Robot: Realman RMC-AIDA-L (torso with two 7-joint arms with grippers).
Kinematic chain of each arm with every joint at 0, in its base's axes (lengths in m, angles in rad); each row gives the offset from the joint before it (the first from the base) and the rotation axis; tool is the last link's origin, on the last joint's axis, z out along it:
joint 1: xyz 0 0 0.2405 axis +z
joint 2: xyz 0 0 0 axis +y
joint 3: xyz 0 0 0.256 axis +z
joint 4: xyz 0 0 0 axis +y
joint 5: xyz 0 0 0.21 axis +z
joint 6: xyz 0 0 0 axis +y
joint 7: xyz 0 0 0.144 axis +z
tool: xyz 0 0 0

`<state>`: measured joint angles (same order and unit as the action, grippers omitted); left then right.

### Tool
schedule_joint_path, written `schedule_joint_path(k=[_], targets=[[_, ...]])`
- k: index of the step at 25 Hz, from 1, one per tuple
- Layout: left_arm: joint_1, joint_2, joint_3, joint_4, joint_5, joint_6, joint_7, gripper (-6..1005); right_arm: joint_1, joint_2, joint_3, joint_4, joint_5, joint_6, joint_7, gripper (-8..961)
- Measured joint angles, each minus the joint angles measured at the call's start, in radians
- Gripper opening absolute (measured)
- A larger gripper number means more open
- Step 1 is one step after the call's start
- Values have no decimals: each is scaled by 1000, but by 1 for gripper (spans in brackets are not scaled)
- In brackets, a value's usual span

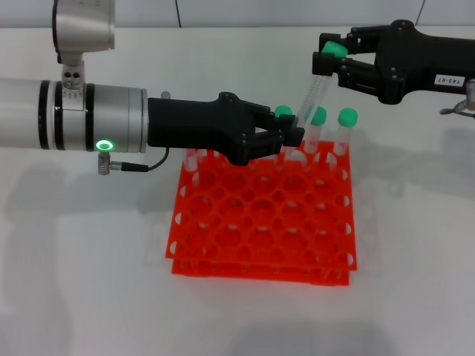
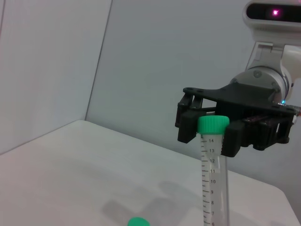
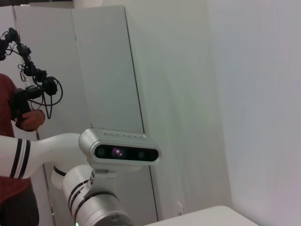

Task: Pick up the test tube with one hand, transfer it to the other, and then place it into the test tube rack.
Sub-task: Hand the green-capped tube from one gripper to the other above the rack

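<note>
My left gripper is shut on the tube's lower part (image 1: 304, 117), which must enter the rack, so it should open and withdraw while my right gripper keeps the cap (image 1: 335, 49).
The test tube (image 1: 315, 89) is clear with a green cap (image 1: 334, 50) and hangs tilted above the back of the orange-red rack (image 1: 260, 230). My left gripper (image 1: 291, 133), on the arm with the green ring, reaches over the rack and is shut on the tube's lower part. My right gripper (image 1: 338, 59), black with a white label, comes in from the upper right, and its fingers (image 2: 188, 127) press on both sides of the cap (image 2: 213, 125). The left wrist view shows the tube (image 2: 214, 188) standing up into the right gripper (image 2: 210, 134).
Three more green-capped tubes (image 1: 347, 116) stand in the rack's back row, and clear tubes (image 1: 194, 157) stand at its back left. The rack sits on a white table (image 1: 89, 282). Another green cap (image 2: 138, 221) shows low in the left wrist view.
</note>
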<state>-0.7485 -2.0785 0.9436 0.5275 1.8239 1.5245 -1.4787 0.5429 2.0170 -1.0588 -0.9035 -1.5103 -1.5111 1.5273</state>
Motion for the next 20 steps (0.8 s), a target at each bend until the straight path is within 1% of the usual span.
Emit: schedule_joint_path(k=[13, 20], targets=[[0, -2, 1, -1, -8, -8, -1, 156, 2, 0, -5, 0, -5, 4, -3, 278], [4, -3, 1, -2, -13, -21, -42, 149, 1, 0, -5, 0, -4, 4, -3, 276]])
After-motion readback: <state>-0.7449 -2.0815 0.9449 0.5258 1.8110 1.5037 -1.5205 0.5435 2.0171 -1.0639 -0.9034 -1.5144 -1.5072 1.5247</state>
